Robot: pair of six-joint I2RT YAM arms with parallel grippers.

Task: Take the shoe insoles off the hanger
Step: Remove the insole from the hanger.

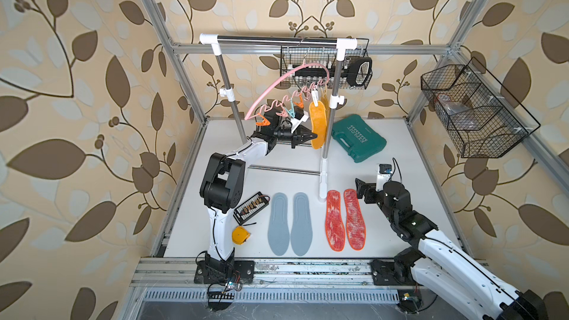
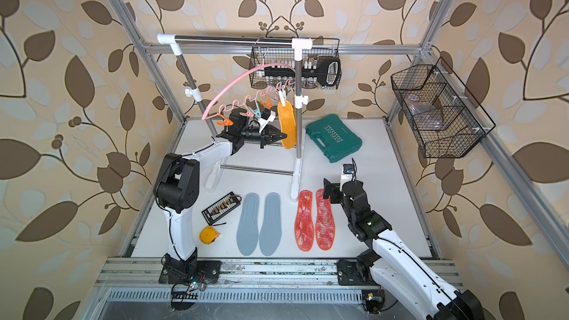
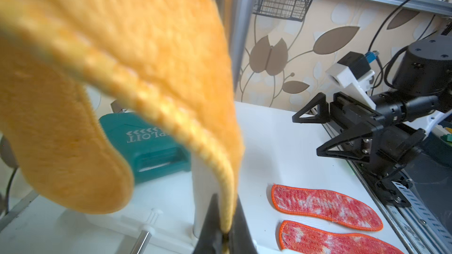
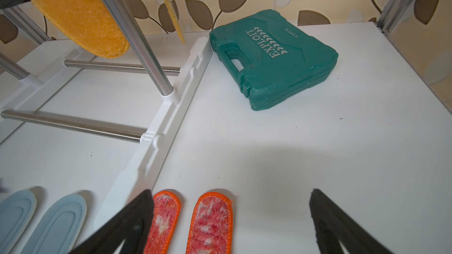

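Observation:
The front yellow insole (image 1: 318,123) is pinched by the white clip beside the rack's post, so my left gripper should pull the insole back toward my base and my right gripper should squeeze the clip (image 1: 315,97).
The pink hanger (image 1: 272,87) (image 2: 234,83) hangs tilted from the rack's top bar. Two mustard-yellow shoe insoles are clipped at its right end. My left gripper (image 1: 311,135) (image 2: 281,136) (image 3: 226,206) is shut on the lower edge of the front yellow insole (image 1: 318,118) (image 2: 286,121) (image 3: 146,45). The other yellow one (image 4: 168,3) hangs behind it. The pale blue-grey pair (image 1: 289,224) (image 2: 258,224) and the red-orange pair (image 1: 345,220) (image 2: 314,220) (image 4: 210,223) lie flat on the table. My right gripper (image 1: 361,191) (image 2: 328,190) (image 4: 231,194) is open and empty just above the red pair's far ends.
The steel-and-white garment rack (image 1: 277,38) stands mid-table, its right post (image 1: 327,149) beside the held insole. A green tool case (image 1: 358,138) lies behind it on the right. A yellow tape measure (image 1: 240,234) and a black board (image 1: 251,207) lie by the left arm. Wire baskets (image 1: 471,109) hang on the walls.

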